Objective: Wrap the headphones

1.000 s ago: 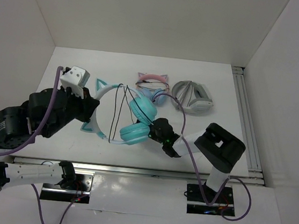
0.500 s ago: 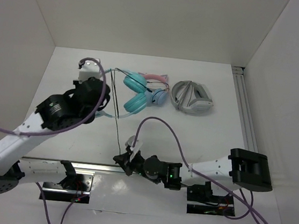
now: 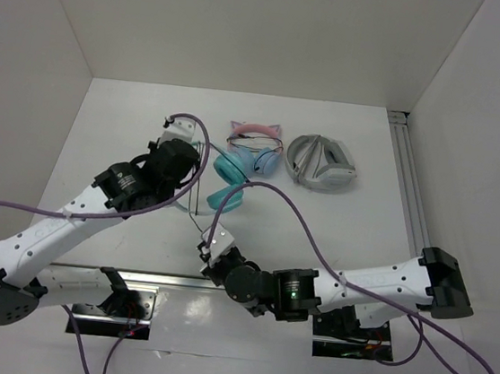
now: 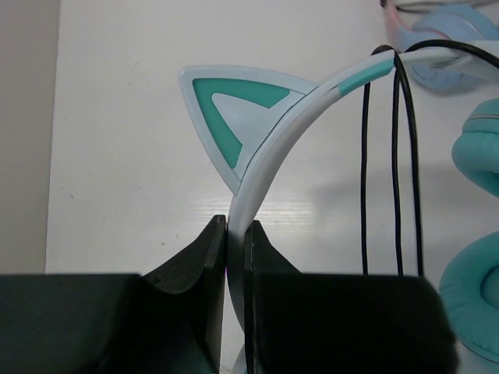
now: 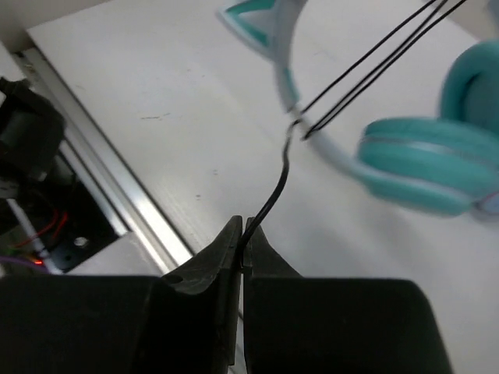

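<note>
My right gripper should now go across to the headband's far side [image 4: 369,76] and let go there, with the cable running free from the headband [image 5: 282,173] to its fingers.
The headphones [image 3: 229,183] are held up above the table: teal cups, pale headband [image 4: 274,152], and a cat ear [image 4: 234,109]. My left gripper [image 3: 189,164] is shut on the headband just below that ear, as the left wrist view [image 4: 238,227] shows. Three strands of the thin dark cable [image 4: 365,171] cross the band. My right gripper [image 3: 207,250] is near the front edge. It is shut on the cable [image 5: 281,175], which runs up from the fingers to the band beside a teal cup [image 5: 421,164].
The pink-banded cat-ear pair [image 3: 257,141] and the grey-white pair [image 3: 323,164] lie at the back, right of my left gripper. A metal rail [image 3: 410,196] runs along the right side. Another rail [image 5: 101,171] lines the front edge, close to my right gripper.
My left gripper carried the headphones back and then right. My right gripper left the cups, swung to the front edge with the cable, then moved slightly back.
</note>
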### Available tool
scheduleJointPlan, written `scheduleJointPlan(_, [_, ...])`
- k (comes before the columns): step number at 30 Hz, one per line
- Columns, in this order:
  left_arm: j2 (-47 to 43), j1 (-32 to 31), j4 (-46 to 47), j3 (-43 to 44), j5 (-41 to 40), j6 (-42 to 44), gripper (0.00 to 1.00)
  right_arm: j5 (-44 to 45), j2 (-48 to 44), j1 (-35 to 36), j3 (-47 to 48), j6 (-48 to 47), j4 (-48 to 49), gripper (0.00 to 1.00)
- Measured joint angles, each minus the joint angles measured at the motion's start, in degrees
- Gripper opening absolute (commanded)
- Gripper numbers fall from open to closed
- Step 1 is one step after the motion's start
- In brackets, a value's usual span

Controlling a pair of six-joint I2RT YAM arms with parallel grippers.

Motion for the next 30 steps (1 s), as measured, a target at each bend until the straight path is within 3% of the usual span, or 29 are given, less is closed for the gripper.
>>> scheduleJointPlan(6, [-7.48,-3.61,1.11,-5.75,10.34,9.64,0.0,6.64,-0.09,0.04,6.84,-8.57,-10.36,0.0])
scheduleJointPlan(11, [-10.62,-7.41,-0.39,-7.98,16.22,11.45,0.0,12.02,-0.04,0.63,8.39,-15.96,-13.11,0.03])
scheduleJointPlan(17, [-8.39,-12.48,-2.71,-9.07,20.46,10.82,0.0,16.63,1.79,0.42,8.17,-25.77,-11.43,0.06])
scheduleJointPlan(23, [-7.76,-12.98,-3.1,-9.46,20.92,7.98,0.0,16.35,2.12,-3.91,6.86,-31.43,-6.62,0.1])
scheduleJointPlan(30, [-8.63,-12.98,-2.84,-9.46,21.99,6.99,0.0,11.65,0.35,-11.04,3.98,-31.41,-4.42,0.25])
